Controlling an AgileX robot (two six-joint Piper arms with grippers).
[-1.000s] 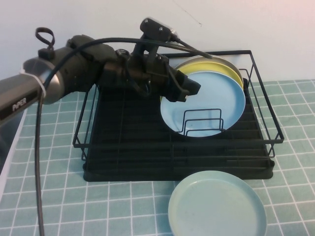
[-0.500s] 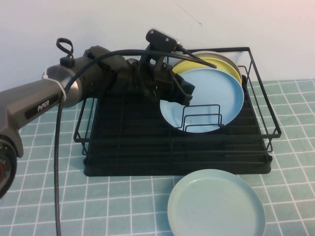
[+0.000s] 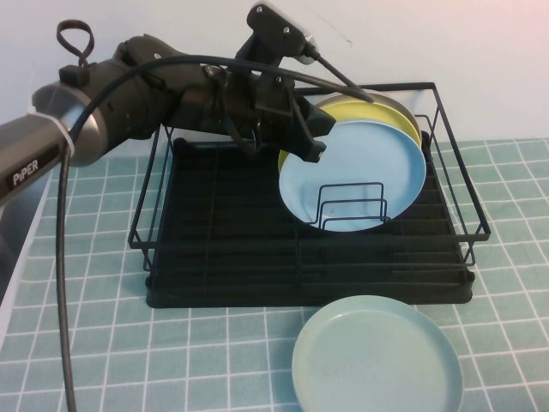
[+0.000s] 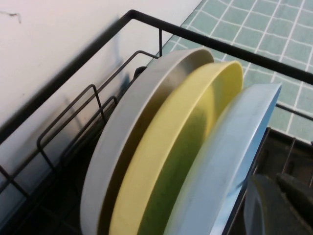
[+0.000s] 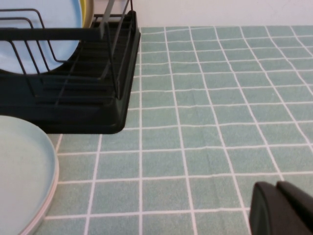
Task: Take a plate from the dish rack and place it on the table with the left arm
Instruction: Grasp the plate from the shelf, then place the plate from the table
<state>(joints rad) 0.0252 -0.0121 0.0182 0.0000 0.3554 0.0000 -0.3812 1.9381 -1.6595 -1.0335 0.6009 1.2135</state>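
Next, my left gripper opens its fingers and puts them on both sides of the plate's rim (image 3: pixel 285 168) before lifting the plate, because they are close together in front of the sky-blue plate's side (image 3: pixel 312 177).
The sky-blue plate (image 3: pixel 360 176) stands upright in the black dish rack (image 3: pixel 223 287), held by small wire dividers. My left gripper (image 3: pixel 310 144) is at the plate's upper left rim, shut. In the left wrist view both fingers (image 4: pixel 276 205) lie close together in front of the plate's face (image 4: pixel 230 156); neither finger is behind the plate. The plate rests in the rack. My right gripper (image 5: pixel 282 209) is shut and empty, low over the green tiled table (image 5: pixel 205 112), to the right of the rack.
A yellow plate (image 3: pixel 377 113) and a grey plate (image 4: pixel 127 137) stand right behind the blue one. A pale mint-green plate (image 3: pixel 377 356) lies flat on the table in front of the rack. The rack's raised wire frame (image 3: pixel 467 184) surrounds the plates.
My left arm has swung up and to the left, and the gripper has shifted from the plate's face to its upper left rim. The plates have not moved.
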